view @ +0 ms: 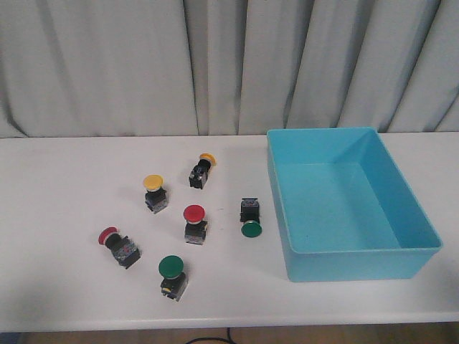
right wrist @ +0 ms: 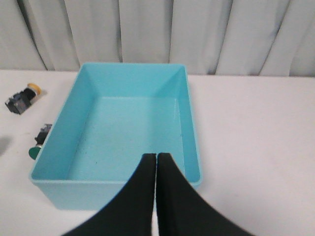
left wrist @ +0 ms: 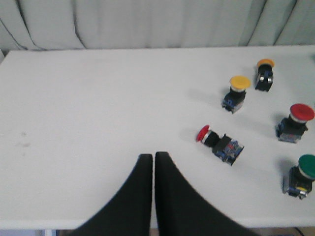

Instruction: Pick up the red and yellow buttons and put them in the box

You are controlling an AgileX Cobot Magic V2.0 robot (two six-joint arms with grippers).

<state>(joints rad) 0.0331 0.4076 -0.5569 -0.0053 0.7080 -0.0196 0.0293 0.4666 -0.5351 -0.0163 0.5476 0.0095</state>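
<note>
The box is in front of my right gripper and far from the upright red button, so next my left gripper picks up the button and passes it to my right gripper.
Two red buttons stand left of the turquoise box: one upright, one lying on its side. Two yellow buttons sit behind them: one upright, one on its side. The box is empty. In the left wrist view the lying red button, upright red button and both yellow buttons show. My left gripper is shut and empty, short of the lying red button. My right gripper is shut and empty in front of the box.
Two green-capped buttons are on the table: one upright at the front, one lying beside the box's left wall. A grey curtain hangs behind the white table. The table's front edge runs close below the front green button.
</note>
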